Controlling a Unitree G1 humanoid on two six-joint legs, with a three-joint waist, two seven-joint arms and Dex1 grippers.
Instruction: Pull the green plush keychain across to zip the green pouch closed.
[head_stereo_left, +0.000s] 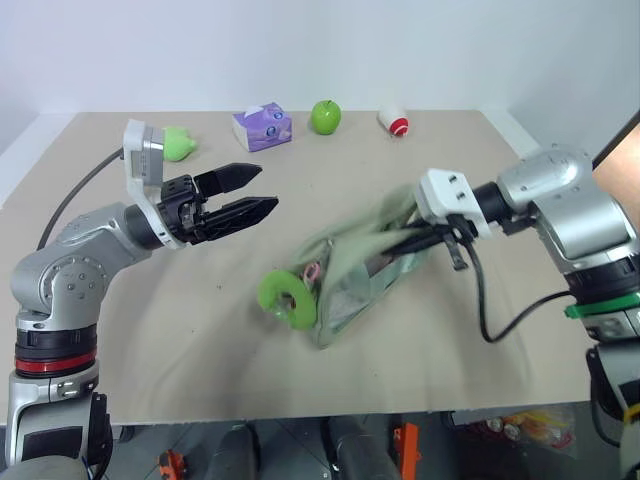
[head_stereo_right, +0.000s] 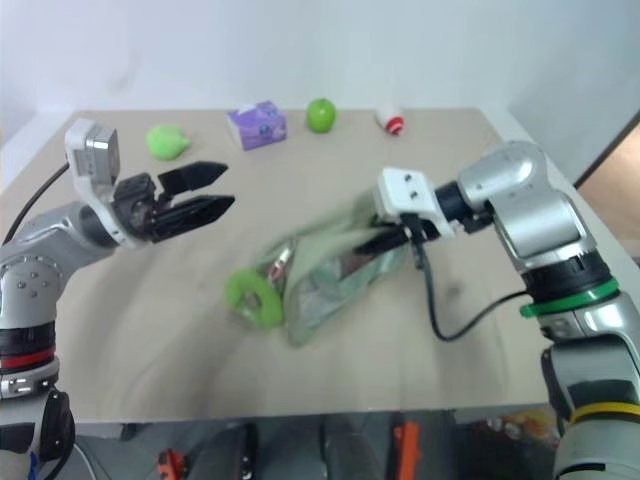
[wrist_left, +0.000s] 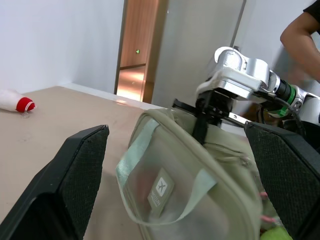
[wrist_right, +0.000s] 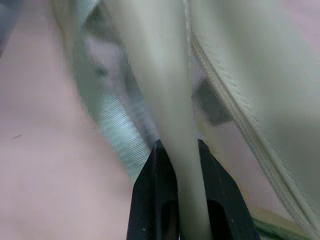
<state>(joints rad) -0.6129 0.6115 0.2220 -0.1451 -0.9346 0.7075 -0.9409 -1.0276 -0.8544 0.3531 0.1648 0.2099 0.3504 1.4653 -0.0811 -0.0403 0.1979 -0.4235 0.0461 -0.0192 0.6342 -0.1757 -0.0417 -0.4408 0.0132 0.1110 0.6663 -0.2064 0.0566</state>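
My left gripper will make the green pouch's keychain end (head_stereo_left: 319, 326) crease inward when it pinches that end, because loose fabric (head_stereo_left: 362, 246) hangs in folds from my right gripper.
The green pouch (head_stereo_left: 365, 272) lies tilted in the middle of the table, its clear window facing sideways and its right end lifted. My right gripper (head_stereo_left: 393, 243) is shut on a fold of the pouch's fabric at that raised end, and the right wrist view shows the fabric strip pinched between its fingers (wrist_right: 150, 185). The green plush keychain (head_stereo_left: 288, 297), a fuzzy lime ring with a small pink tag, hangs at the pouch's left end. My left gripper (head_stereo_left: 268, 188) hovers open above the table, up and left of the keychain, holding nothing.
Along the table's far edge stand a lime plush blob (head_stereo_left: 177, 143), a purple tissue pack (head_stereo_left: 262, 127), a green apple (head_stereo_left: 325, 116) and a small white and red object (head_stereo_left: 394, 122). A person's arm (wrist_left: 300, 30) shows behind my right arm.
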